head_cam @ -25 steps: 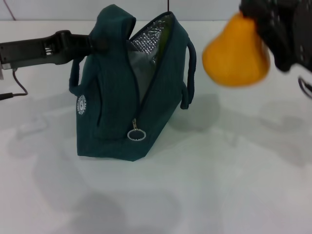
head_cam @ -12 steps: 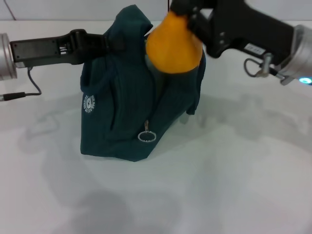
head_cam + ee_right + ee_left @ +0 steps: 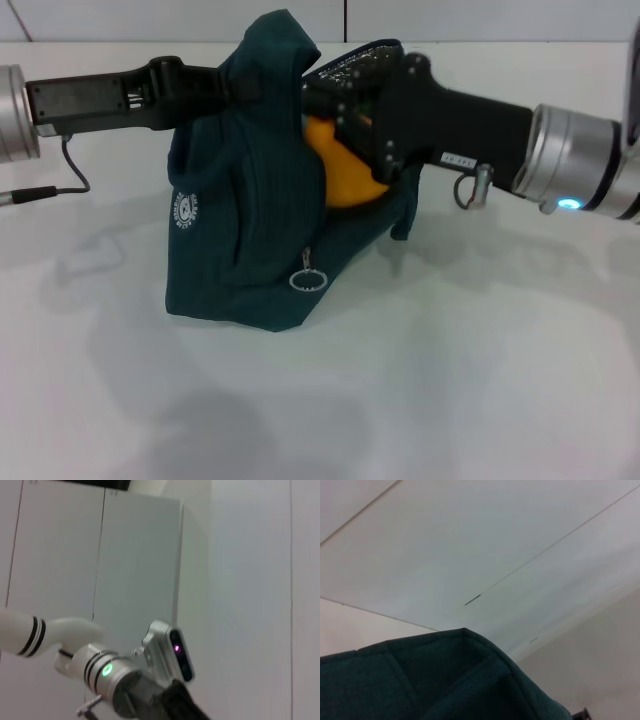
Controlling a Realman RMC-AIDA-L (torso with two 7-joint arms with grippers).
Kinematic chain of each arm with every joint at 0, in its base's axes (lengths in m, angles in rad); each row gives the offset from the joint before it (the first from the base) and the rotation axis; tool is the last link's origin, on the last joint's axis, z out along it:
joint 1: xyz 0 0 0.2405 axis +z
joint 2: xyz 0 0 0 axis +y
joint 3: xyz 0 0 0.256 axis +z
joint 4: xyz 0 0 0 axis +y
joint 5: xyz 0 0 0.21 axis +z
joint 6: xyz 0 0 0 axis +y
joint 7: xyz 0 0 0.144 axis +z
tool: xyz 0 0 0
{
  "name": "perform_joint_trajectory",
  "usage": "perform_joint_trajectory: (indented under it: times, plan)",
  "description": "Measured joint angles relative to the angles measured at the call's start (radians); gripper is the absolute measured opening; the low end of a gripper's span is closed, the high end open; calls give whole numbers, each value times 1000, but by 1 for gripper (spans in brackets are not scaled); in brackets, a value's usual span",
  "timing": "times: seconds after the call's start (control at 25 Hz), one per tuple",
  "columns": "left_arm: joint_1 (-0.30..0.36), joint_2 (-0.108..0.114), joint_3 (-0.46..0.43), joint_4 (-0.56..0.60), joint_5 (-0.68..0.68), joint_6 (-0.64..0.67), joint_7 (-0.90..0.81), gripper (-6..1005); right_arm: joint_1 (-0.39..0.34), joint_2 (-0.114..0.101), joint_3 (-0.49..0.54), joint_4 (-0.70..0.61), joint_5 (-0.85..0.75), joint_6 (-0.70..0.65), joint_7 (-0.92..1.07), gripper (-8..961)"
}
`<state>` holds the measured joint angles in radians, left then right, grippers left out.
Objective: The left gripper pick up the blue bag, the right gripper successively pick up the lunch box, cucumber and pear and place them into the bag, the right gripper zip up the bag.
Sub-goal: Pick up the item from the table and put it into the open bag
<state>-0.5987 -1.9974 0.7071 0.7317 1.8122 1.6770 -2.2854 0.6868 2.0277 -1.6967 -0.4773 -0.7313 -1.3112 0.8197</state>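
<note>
The pear bulges half out [image 3: 352,192] of the bag's opening. Next, my right gripper pushes the pear [image 3: 338,152] farther in before zipping up the bag.
The blue bag [image 3: 240,240] stands on the white table, its top edge pinched by my left gripper [image 3: 236,86], which is shut on the fabric. The left wrist view shows the bag's teal cloth [image 3: 445,680] only at the bottom. My right gripper [image 3: 336,128] reaches in from the right, down at the bag's open mouth, shut on the yellow-orange pear [image 3: 338,178]. The pear sits half inside the opening. The bag's ring pull [image 3: 307,279] hangs on its front seam. The lunch box and the cucumber are hidden from view.
The white table [image 3: 450,380] stretches in front of and to the right of the bag. A black cable [image 3: 60,175] trails from the left arm at the table's left edge. The right wrist view shows the other arm [image 3: 125,677] against a white wall.
The right gripper carried the pear from the far right leftward and down into the bag's mouth. The bag, held by the left gripper, shifted slightly right.
</note>
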Motion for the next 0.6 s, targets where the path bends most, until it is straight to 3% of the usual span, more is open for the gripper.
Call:
perform_joint_trajectory:
  times: [0.6]
  plan:
    - [7, -1, 0, 0, 0, 1, 0, 69, -21, 0, -67, 13, 4, 76, 0, 39]
